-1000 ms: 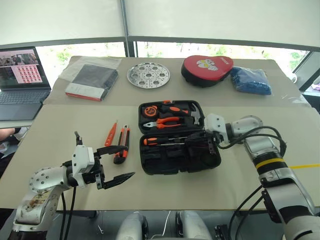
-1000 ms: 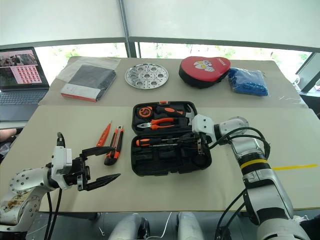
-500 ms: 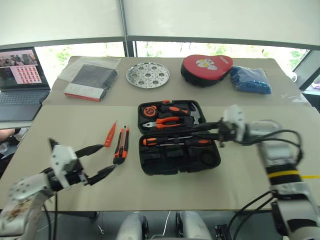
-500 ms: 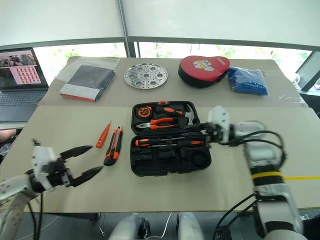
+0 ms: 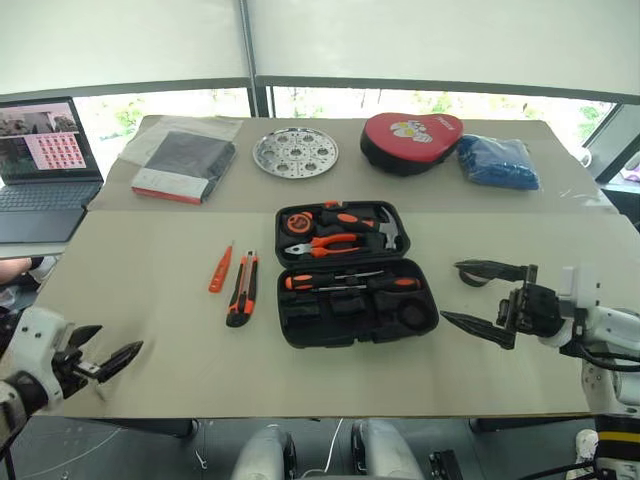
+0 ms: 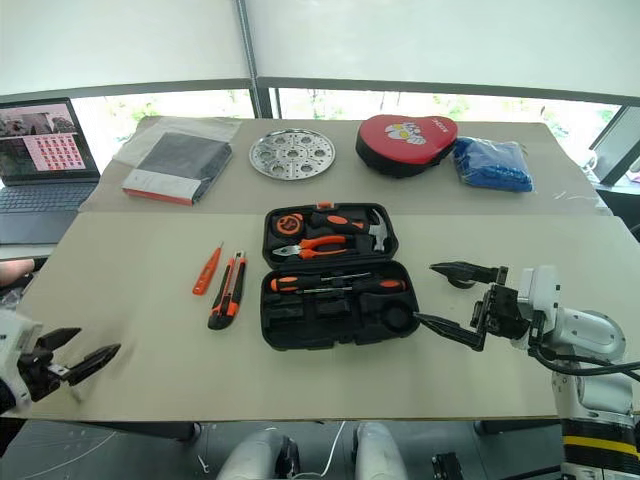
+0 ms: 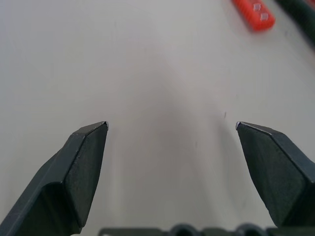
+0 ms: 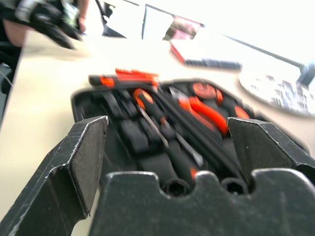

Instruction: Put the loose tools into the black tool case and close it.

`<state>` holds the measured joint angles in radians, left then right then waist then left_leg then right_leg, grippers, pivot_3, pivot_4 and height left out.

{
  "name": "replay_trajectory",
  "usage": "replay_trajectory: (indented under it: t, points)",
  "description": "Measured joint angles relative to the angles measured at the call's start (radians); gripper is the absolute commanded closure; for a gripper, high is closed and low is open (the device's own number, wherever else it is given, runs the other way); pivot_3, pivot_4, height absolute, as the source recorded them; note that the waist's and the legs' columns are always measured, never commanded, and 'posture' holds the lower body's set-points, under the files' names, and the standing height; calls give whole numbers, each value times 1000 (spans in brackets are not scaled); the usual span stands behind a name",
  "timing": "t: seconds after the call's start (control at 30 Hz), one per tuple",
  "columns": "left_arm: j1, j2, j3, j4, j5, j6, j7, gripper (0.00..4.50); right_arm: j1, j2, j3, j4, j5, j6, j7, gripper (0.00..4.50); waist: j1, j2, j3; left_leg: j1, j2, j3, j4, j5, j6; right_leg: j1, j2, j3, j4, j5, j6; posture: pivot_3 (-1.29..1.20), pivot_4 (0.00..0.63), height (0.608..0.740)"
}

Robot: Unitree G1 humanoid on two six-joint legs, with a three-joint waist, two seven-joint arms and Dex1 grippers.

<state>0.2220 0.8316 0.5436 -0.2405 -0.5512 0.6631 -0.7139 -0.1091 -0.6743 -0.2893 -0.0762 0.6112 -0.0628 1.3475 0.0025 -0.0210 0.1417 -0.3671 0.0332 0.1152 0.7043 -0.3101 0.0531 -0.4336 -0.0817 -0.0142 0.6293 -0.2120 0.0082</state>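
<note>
I see an empty molded slot [image 5: 327, 303] beside the screwdrivers, so I expect the slim orange tester pen [image 5: 221, 270] to lie flat along them once I lower it in.
The black tool case [image 5: 356, 322] lies open at the table's middle. Two screwdrivers [image 5: 350, 283] lie in its near half, also seen as screwdrivers [image 8: 162, 132] in the right wrist view, with an empty round slot beside them, and a roll of black tape [image 5: 415, 316] lies on the table right of the case. The slim orange tester pen [image 5: 220, 268] and the orange-black utility knife [image 5: 242, 288] lie on the table left of the case. My right gripper [image 5: 450, 291] hovers open and empty just right of the case. At the near left corner my left gripper [image 5: 120, 337] is open and empty over bare table.
Pliers, a hammer and a tape measure fill the case's far half [image 5: 340, 228]. Along the far table stand a flat dark book [image 5: 182, 163], a metal disc [image 5: 295, 150], a red-topped pouch [image 5: 412, 140] and a blue bag [image 5: 498, 160]. A laptop [image 5: 40, 165] is at far left.
My right gripper opened and drew back to the right out of the case, leaving a screwdriver there. My left gripper swung left to the table's near corner, staying open.
</note>
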Motion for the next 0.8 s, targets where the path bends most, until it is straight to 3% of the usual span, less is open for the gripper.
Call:
replay_trajectory:
  t: [0.17,0.3,0.37,0.6,0.7,0.8]
  points:
    - [-306,26,-186,-30,-33,308,138,0,-105,-29,24,-114,42,99,-66,14,1,-1,0,0,0,0,0,2,-4,-1,2,1,1,1,-1,0,150,740]
    - [-556,-84,-276,44,0,497,305,0,-175,-45,54,-146,42,150,-94,14,6,-4,1,-1,0,-1,-1,6,-10,-1,5,1,1,2,-1,0,150,740]
    - [-616,-150,-325,92,13,534,344,0,-177,-45,65,-147,40,163,-105,14,3,-5,0,-2,-1,-1,-4,7,-11,-3,5,2,0,1,-1,0,150,740]
    - [-705,-205,-441,210,122,459,389,0,-183,-39,84,-150,40,168,-128,14,9,-6,0,-2,-2,-1,-4,6,-10,-3,4,2,-2,1,-1,0,150,740]
    - [-717,-231,-445,230,143,453,398,758,-188,-39,85,-150,40,173,-132,0,10,-6,0,-1,-1,-1,-4,6,-9,-1,4,2,0,1,-1,0,150,740]
    - [-712,-237,-433,221,147,470,395,1789,-188,-39,84,-150,40,173,-130,0,10,-6,0,0,-1,-1,-4,5,-8,-1,4,2,0,1,-1,0,150,740]
